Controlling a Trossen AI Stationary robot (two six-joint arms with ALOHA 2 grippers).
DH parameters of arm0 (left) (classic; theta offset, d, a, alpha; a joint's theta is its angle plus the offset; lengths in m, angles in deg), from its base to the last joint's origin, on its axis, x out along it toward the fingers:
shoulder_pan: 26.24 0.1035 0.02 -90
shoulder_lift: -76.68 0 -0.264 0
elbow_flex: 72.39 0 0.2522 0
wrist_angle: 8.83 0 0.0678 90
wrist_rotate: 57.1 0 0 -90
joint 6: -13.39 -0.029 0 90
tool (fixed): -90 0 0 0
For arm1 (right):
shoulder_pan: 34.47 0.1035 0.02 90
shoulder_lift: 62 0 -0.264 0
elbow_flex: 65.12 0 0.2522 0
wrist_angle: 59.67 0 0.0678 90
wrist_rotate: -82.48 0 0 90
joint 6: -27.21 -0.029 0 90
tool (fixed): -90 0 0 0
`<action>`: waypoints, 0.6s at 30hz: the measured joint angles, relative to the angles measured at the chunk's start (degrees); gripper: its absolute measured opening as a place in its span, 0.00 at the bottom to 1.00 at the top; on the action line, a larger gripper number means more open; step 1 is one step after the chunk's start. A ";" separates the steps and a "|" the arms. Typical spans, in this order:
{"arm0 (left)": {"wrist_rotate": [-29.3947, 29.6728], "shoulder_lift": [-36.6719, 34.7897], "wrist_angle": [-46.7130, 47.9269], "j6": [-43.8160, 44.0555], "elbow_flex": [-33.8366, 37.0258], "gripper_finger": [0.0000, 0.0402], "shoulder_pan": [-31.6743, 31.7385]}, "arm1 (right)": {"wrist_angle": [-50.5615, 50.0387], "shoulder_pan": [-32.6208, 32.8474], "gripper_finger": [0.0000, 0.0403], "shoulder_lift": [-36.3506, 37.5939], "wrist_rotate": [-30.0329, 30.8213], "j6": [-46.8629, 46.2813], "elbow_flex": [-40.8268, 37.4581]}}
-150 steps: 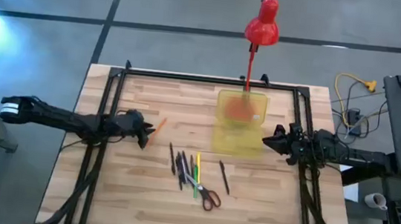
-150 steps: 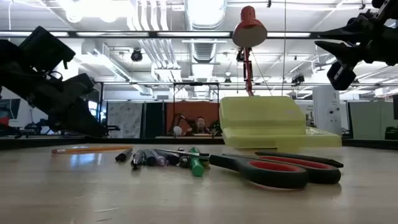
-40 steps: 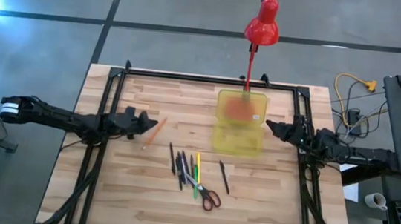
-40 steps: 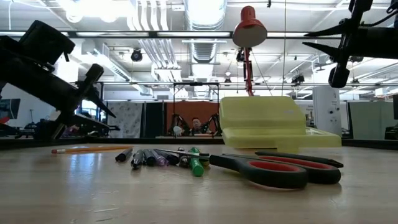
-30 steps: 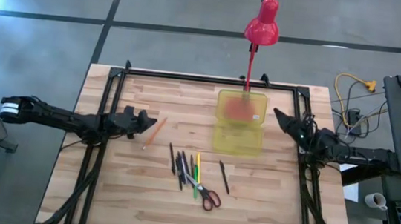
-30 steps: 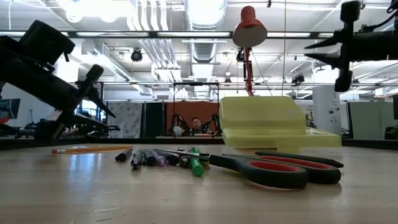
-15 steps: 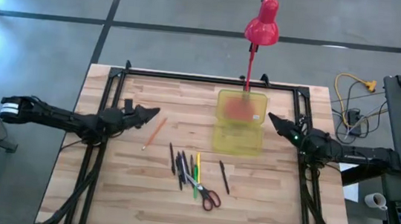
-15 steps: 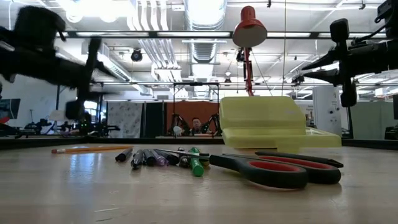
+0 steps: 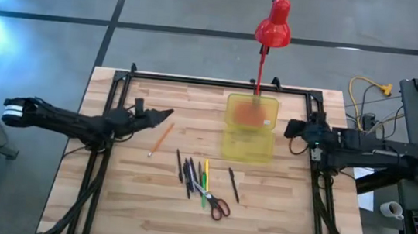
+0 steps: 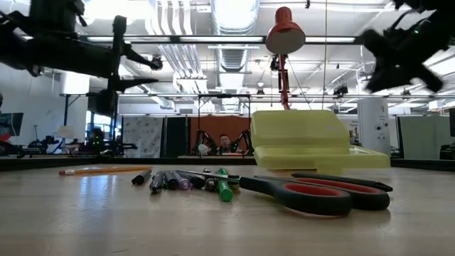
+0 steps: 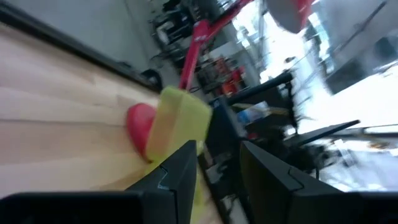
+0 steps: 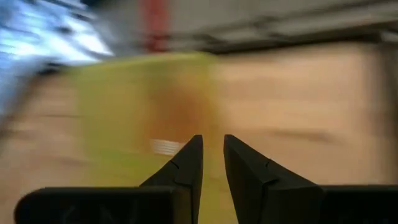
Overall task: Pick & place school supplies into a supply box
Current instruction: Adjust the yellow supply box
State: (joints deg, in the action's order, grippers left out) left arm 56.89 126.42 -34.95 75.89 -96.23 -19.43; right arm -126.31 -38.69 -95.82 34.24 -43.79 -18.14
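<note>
My right gripper should push the lid's edge toward my left gripper before filling the supply box, because the box's raised lid is over the lamp's round base.
The pens and pencils lie side by side on the table's middle, with the red-handled scissors at their near end and an orange pencil lying apart to their left. The yellow-green supply box sits behind them with its lid raised. My left gripper hovers open above the table, left of the box and beyond the orange pencil. My right gripper hangs in the air at the box's right side. Its wrist view, blurred, shows the fingers a narrow gap apart over the box.
A red desk lamp stands at the table's far edge, and its round base shows through the box. A black frame runs along the far edge and both sides. Bare wood lies near and left of the pens. Cables lie off the table's right.
My left gripper has risen, swung toward the table's far right and rolled about its wrist, staying open. My right gripper has rolled and drawn back slightly toward the right edge; it is blurred with motion now. The supplies and the box have stayed where they were.
</note>
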 joint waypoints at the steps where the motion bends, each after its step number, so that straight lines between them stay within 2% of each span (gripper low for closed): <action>1: 0.00 1.37 0.40 -0.05 -0.80 0.27 0.00 | -6.52 0.01 0.15 -1.83 0.18 -4.24 1.74; 3: -0.07 3.80 0.42 -0.01 -2.05 0.27 0.00 | -15.86 0.01 0.15 -4.72 -1.36 -11.52 3.77; 5: -0.51 6.75 0.31 -0.03 -3.78 0.27 0.00 | -19.61 0.01 0.15 -6.63 -4.55 -15.06 4.03; 8: -2.95 11.43 0.42 -0.05 -6.58 0.27 0.02 | -16.34 0.03 0.15 -8.08 -8.22 -16.20 2.30; 12: -5.62 18.13 0.51 -1.18 -11.66 0.27 0.02 | -12.31 -0.72 0.15 -9.13 -7.33 -16.79 0.62; 18: -8.90 26.22 8.71 -10.26 -23.09 0.27 0.57 | 0.85 -1.83 0.21 -2.81 -10.25 -14.04 -4.04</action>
State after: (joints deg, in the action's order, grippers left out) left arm 47.99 152.64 -26.25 65.63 -119.32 -18.87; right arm -125.46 -40.52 -98.64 23.99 -57.83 -22.18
